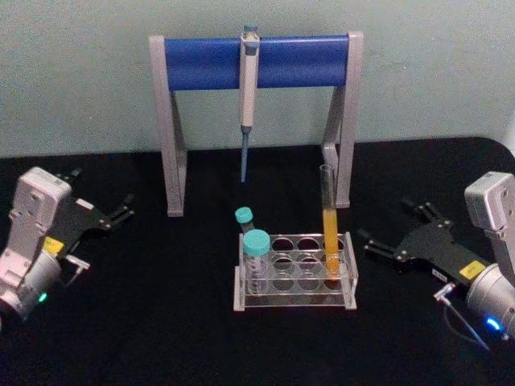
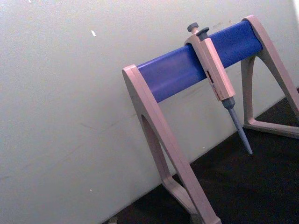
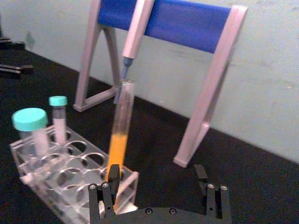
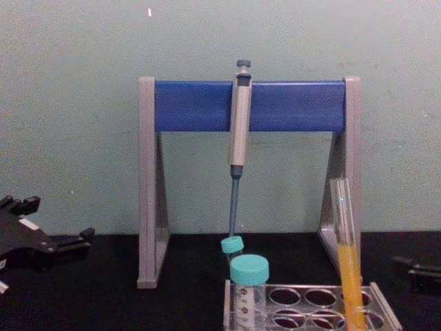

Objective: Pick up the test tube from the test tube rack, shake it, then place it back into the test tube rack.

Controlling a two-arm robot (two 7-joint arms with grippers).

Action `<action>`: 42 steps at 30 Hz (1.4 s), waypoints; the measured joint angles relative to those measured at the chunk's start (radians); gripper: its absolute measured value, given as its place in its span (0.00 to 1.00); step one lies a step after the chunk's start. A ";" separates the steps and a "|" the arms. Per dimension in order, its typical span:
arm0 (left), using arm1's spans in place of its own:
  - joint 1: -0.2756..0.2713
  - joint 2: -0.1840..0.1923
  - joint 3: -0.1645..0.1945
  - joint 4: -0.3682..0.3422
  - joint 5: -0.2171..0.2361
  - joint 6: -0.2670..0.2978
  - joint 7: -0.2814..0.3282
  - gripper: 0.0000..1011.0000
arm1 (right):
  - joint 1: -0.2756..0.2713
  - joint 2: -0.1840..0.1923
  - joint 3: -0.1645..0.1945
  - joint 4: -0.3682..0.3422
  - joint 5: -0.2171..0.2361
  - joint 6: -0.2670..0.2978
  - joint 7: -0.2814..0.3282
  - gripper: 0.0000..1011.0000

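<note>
I expect the test tube (image 4: 347, 241) to slide up freely when I lift, because it leans loosely in its hole (image 4: 353, 299), and to leave the test tube rack standing.
The test tube (image 1: 329, 225) stands upright in the right end of the clear test tube rack (image 1: 294, 303) at the table's middle, with orange-yellow liquid in its lower half. No gripper touches it. My right gripper (image 1: 388, 223) is held open above the table to the right of the rack, fingers pointing toward it. In the right wrist view the test tube (image 3: 120, 135) and the rack (image 3: 60, 186) lie just ahead of the open right gripper (image 3: 156, 179). At the table's left, well clear of the rack, my left gripper (image 1: 103, 193) sits open. The chest view shows the test tube (image 4: 348, 255) in the rack (image 4: 303, 285).
Two teal-capped tubes (image 1: 257, 257) (image 1: 244, 221) stand in the rack's left end. Behind the rack rises a grey-and-blue pipette stand (image 1: 201, 63) with a pipette (image 1: 248, 80) hanging from its bar. The black table meets a pale wall at the back.
</note>
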State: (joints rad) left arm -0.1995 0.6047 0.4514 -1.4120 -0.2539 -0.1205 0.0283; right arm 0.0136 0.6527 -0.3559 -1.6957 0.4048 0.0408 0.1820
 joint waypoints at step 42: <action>0.000 0.000 0.000 0.000 0.000 0.000 0.000 0.99 | 0.173 -0.190 -0.014 0.131 -0.006 0.198 0.158 0.99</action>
State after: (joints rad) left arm -0.1995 0.6047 0.4514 -1.4120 -0.2539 -0.1205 0.0283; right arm 0.1865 0.4630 -0.3703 -1.5650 0.3986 0.2386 0.3396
